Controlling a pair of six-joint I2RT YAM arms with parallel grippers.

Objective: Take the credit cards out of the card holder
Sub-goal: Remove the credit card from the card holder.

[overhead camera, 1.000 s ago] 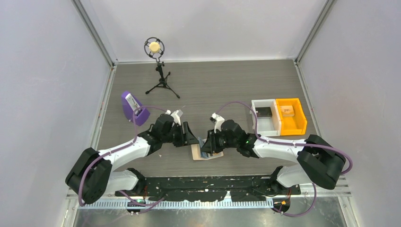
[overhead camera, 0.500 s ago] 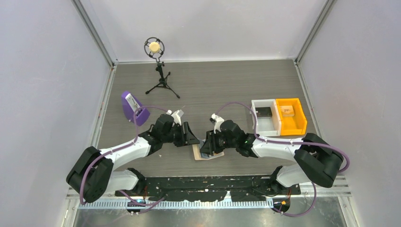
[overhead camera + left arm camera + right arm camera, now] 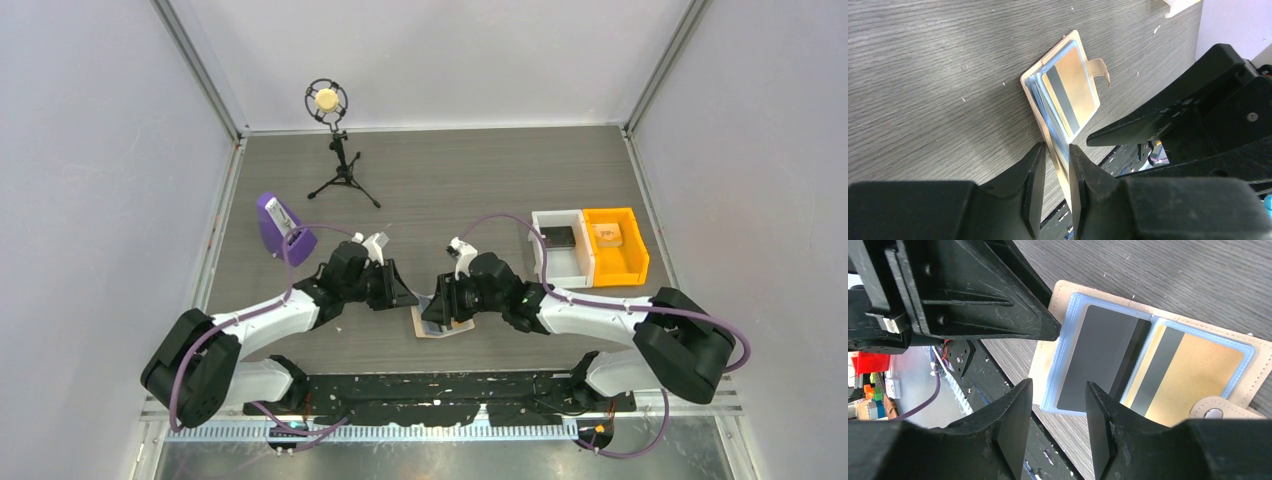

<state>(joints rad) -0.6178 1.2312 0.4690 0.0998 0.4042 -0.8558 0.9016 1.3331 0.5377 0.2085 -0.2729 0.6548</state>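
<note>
I should open my right gripper wider and push from the sleeve's outer edge (image 3: 1061,359) toward the orange-yellow card, because the grey card's striped edge (image 3: 1134,360) sits flush in its sleeve.
The card holder (image 3: 447,325) lies open near the table's front edge, pale tan with light blue sleeves (image 3: 1058,295). An orange-yellow credit card (image 3: 1073,85) with a dark stripe sits in one sleeve, also seen in the right wrist view (image 3: 1198,385). A grey card (image 3: 1098,355) sits in the sleeve beside it. My left gripper (image 3: 1055,147) is shut on the card holder's raised near edge, tan cover and blue sleeve between its fingertips. My right gripper (image 3: 1058,385) is open over the corner of the grey card's sleeve, holding nothing.
A purple wedge stand (image 3: 272,226) is at the left. A microphone on a tripod (image 3: 338,150) stands at the back. A white bin (image 3: 560,250) and an orange bin (image 3: 615,245) sit at the right. The two grippers nearly touch (image 3: 425,303).
My left gripper's jaws have narrowed from half open onto the card holder's edge. My right arm has shifted slightly. The card holder has moved a little.
</note>
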